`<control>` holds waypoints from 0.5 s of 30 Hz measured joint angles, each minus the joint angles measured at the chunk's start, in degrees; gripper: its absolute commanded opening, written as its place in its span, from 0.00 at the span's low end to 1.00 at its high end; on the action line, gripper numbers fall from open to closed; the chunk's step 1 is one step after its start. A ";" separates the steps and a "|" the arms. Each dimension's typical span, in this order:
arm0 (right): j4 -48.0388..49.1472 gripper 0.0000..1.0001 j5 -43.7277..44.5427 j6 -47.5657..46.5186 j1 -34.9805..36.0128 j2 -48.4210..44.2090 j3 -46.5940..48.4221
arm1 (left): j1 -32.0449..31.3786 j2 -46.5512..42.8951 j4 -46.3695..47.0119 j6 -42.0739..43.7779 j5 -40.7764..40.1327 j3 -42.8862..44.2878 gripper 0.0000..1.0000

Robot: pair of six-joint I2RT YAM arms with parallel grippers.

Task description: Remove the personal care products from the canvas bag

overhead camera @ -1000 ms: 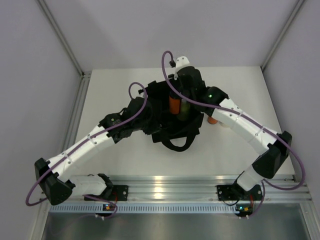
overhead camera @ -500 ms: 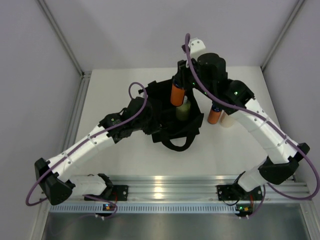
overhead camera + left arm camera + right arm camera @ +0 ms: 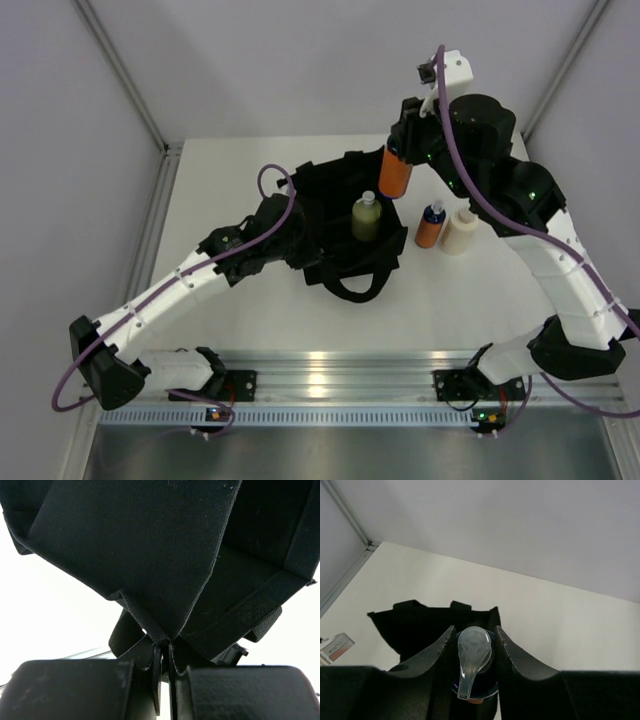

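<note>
My right gripper should go on carrying the orange bottle [image 3: 395, 174], which hangs above the bag's rim, to the open spot [image 3: 451, 198] behind the cream-white cylinder until the bottle stands.
The black canvas bag [image 3: 340, 230] sits open mid-table. A pale yellow-green bottle [image 3: 366, 217] with a white cap stands inside it. My right gripper [image 3: 400, 150] is shut on a slim orange bottle [image 3: 395, 172], held in the air above the bag's right rim; the right wrist view shows its clear pump top [image 3: 472, 652] between my fingers [image 3: 512, 655]. A second orange bottle [image 3: 431, 224] and a cream-white cylinder [image 3: 460, 230] stand on the table right of the bag. My left gripper [image 3: 165, 647] is shut on the bag's fabric edge [image 3: 150, 580] at its left side.
The white table [image 3: 230, 180] has side walls at left and right and a metal rail [image 3: 330, 375] along the near edge. The bag's loop handle [image 3: 352, 285] lies toward the front.
My right gripper has lifted the orange bottle out of the bag and carried it up and to the right. The left arm and the bag have stayed put.
</note>
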 measured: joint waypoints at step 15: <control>0.48 0.00 -3.50 1.49 -27.12 -0.57 -4.98 | 0.00 1.57 -0.02 0.50 1.53 1.07 0.00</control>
